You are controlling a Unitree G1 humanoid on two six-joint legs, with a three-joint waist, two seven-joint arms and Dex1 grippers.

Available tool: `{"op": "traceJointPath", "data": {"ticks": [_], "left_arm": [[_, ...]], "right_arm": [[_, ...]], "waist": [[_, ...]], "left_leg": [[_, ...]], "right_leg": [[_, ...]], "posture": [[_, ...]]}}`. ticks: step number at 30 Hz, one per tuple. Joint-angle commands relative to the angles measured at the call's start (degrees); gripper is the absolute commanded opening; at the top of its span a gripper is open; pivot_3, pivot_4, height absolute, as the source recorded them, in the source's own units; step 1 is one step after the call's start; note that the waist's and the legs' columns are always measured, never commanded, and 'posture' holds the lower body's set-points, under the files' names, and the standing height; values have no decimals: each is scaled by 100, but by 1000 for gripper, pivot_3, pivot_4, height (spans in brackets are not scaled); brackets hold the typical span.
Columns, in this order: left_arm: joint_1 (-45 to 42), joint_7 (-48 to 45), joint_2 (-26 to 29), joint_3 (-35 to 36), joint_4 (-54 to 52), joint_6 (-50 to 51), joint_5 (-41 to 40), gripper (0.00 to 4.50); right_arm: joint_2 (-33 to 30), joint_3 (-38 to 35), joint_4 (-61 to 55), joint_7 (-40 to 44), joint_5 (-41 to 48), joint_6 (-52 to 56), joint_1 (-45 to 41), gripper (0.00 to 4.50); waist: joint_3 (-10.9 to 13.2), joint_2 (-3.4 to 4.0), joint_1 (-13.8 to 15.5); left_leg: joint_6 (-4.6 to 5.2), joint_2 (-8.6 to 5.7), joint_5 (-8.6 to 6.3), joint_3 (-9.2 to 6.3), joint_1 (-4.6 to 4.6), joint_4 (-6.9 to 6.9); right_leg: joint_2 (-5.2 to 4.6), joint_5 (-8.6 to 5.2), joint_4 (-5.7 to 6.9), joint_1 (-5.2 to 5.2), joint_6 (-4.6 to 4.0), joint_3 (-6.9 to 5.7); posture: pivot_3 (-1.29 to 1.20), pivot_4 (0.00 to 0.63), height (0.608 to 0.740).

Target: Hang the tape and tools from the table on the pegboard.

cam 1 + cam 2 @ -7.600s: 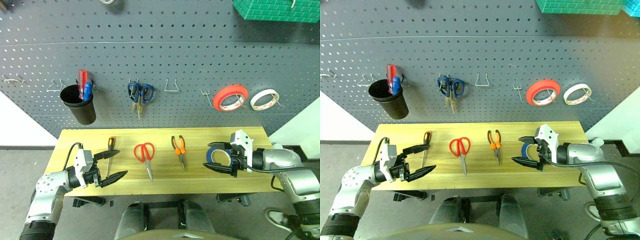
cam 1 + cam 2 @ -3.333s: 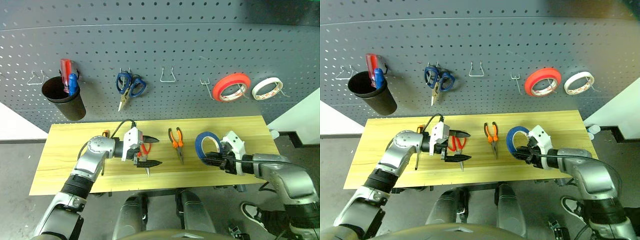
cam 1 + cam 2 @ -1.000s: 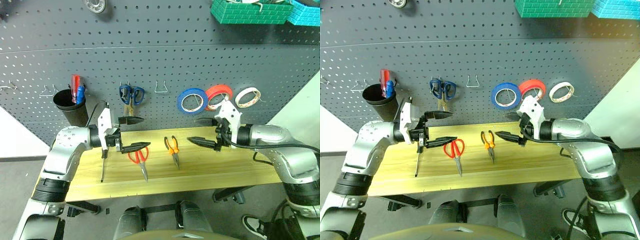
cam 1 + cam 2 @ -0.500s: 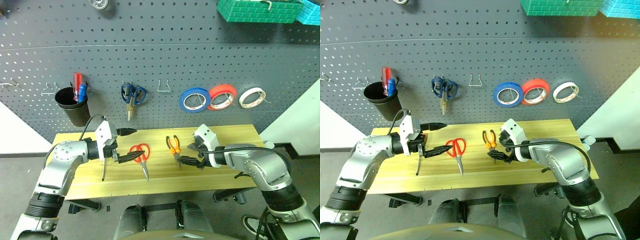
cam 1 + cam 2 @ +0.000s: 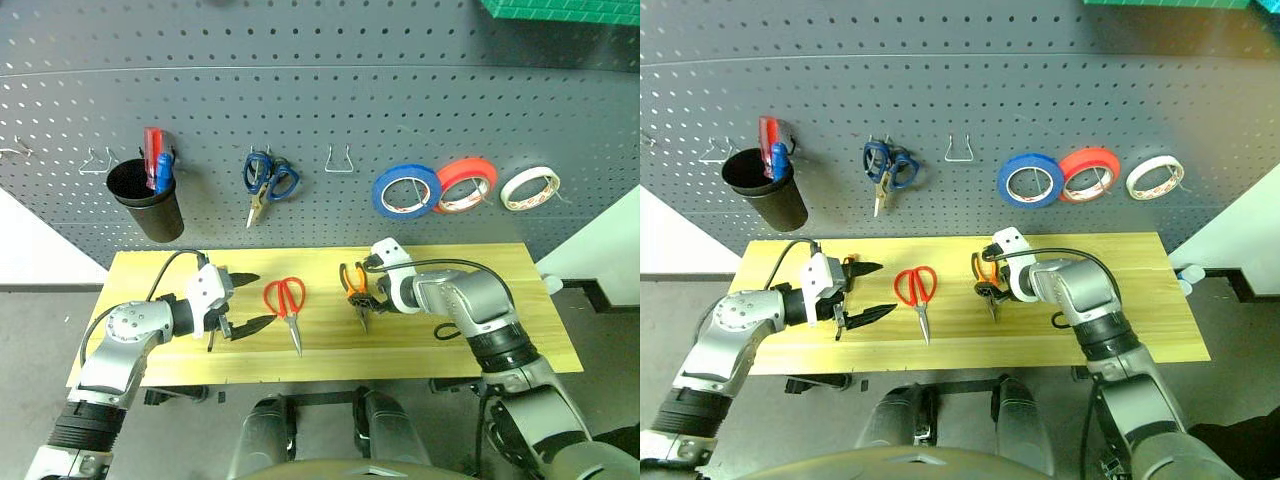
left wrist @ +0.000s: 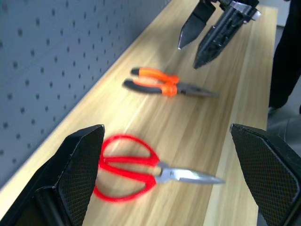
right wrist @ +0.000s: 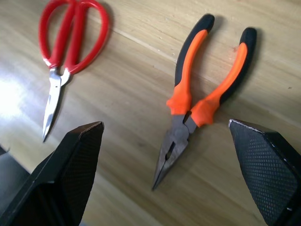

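Observation:
My right gripper's open fingers are around the pliers' joint (image 7: 184, 121), clear of the red-handled scissors. It should keep lowering and close on the pliers' orange handles (image 7: 181, 100).
The blue tape (image 5: 407, 192) hangs on the pegboard (image 5: 320, 90), left of a red-orange roll. On the table (image 5: 480, 340) lie the red-handled scissors (image 5: 285, 299) and the orange-and-black pliers (image 7: 203, 100). My right gripper (image 5: 360, 297) points down just over the pliers, open, its fingers (image 7: 70, 174) straddling them without touching. My left gripper (image 5: 262, 298) hovers open, low over the table left of the scissors (image 6: 127, 165), holding nothing. The screwdriver (image 5: 837, 332) lies mostly hidden under the left gripper.
A black cup (image 5: 147, 205) with red and blue handles, blue-handled scissors (image 5: 267, 180), a bare wire hook (image 5: 340, 165), a red-orange roll (image 5: 465, 185) and a white roll (image 5: 530, 188) hang on the pegboard. A green bin (image 5: 560, 8) sits at the top right.
My right gripper has dropped from near the hung blue tape to just above the pliers, staying open. My left gripper has sunk toward the table. The camera has tilted down.

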Motion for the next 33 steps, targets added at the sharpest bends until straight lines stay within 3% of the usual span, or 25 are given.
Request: {"op": "traceJointPath", "data": {"ticks": [1, 7, 24, 33], "left_arm": [[-200, -98, 18, -34, 300, -318, 96, 4500], [-522, -199, -119, -71, 845, -527, 118, 4500], [-174, -131, -141, -47, 501, -343, 66, 4500], [-94, -170, 25, -26, 197, -213, 15, 4500]], "right_arm": [[221, -260, 582, -325, -277, -305, -347, 4475], [693, -568, 1448, -751, -495, -602, -654, 4475], [1339, -582, 2773, -878, -989, -1270, -973, 4475], [1388, -81, 3090, -474, -1331, -933, -1129, 2282]], "waist": [[45, 5, -3], [160, -3, -14], [379, 7, -17], [388, 9, -19]], "left_leg": [[0, -1, 0, 0, 0, -2], [1, -1, 1, -2, -2, -22], [1, 2, 1, -16, -2, -34], [0, 4, 0, -35, -2, -50]], "right_leg": [[0, -2, 0, -2, -1, -1], [2, -8, 0, -9, 2, -2], [-2, -20, 4, -14, 3, -12], [-2, -34, 4, -19, -14, -27]], "posture": [[105, 258, 740], [101, 283, 740], [148, 314, 740], [176, 324, 740]]}}
